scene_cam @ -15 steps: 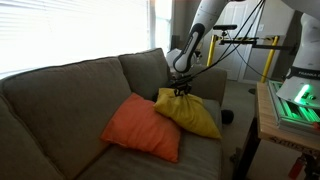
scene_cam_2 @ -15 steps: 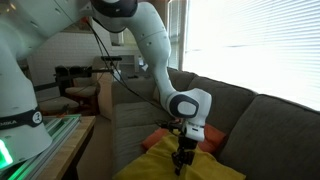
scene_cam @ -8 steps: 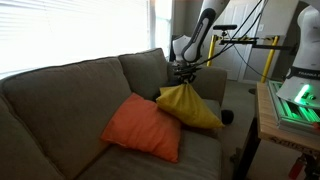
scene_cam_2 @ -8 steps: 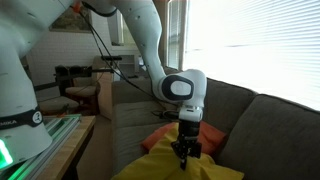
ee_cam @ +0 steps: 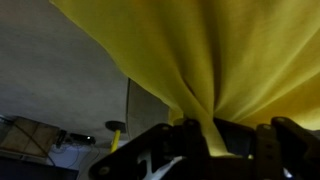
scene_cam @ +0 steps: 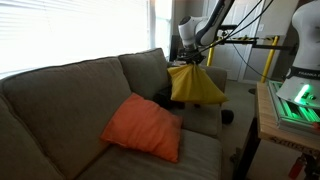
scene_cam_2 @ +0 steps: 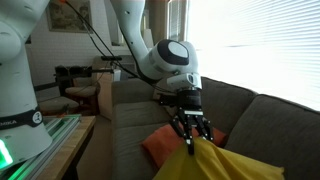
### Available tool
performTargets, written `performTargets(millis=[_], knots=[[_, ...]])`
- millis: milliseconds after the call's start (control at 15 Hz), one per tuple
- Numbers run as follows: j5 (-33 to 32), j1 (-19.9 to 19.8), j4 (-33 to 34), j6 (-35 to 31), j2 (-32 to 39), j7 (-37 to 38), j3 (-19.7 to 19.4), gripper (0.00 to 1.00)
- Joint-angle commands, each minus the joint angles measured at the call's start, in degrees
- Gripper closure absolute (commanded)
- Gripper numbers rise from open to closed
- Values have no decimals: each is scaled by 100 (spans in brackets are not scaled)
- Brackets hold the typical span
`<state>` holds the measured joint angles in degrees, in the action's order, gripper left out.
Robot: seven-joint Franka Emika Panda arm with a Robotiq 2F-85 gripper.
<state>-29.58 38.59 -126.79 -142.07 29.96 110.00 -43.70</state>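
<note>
My gripper has the yellow pillow hanging low toward the seat's front edge point(scene_cam: 221, 101), away from the backrest. I should lift and carry it to the grey couch's backrest point(scene_cam: 147, 70) before opening.
My gripper point(scene_cam: 189, 63) is shut on a corner of a yellow pillow point(scene_cam: 195, 86) and holds it hanging in the air above the right end of the grey couch point(scene_cam: 70, 90). The pillow also shows in an exterior view point(scene_cam_2: 225, 162) below the gripper point(scene_cam_2: 190, 140). In the wrist view the yellow fabric point(ee_cam: 220, 50) bunches into the jaws point(ee_cam: 205, 135). An orange pillow point(scene_cam: 142, 125) lies on the couch seat, left of the hanging one; its edge shows in an exterior view point(scene_cam_2: 165, 145).
A couch armrest point(scene_cam: 212, 80) is just behind the hanging pillow. A wooden table with a green-lit device point(scene_cam: 295, 105) stands at the right. A bright window with blinds point(scene_cam_2: 255, 45) is behind the couch. A desk and chair point(scene_cam_2: 75, 85) stand beyond.
My gripper has risen with the yellow pillow and moved toward the couch's armrest end. The pillow has left the seat and now hangs free. The orange pillow has stayed put.
</note>
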Motion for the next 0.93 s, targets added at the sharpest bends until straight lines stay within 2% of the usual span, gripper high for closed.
performTargets(millis=[0, 200, 333, 467, 600, 733, 867], knots=[[-1258, 415, -97, 1098, -995, 1418, -441, 99], [-1954, -48, 231, 2191, -1569, 2296, 10, 99], [-2110, -572, 503, 2848, -1809, 2580, 556, 99], [-2015, -1282, 793, 3344, -1947, 2561, 1276, 99], [-1844, -2063, 1051, 3582, -1960, 2438, 2004, 99], [-1624, -2702, 1290, 3631, -1871, 2195, 2528, 99], [-1119, -3292, 1441, 3156, -1686, 1297, 2944, 99]])
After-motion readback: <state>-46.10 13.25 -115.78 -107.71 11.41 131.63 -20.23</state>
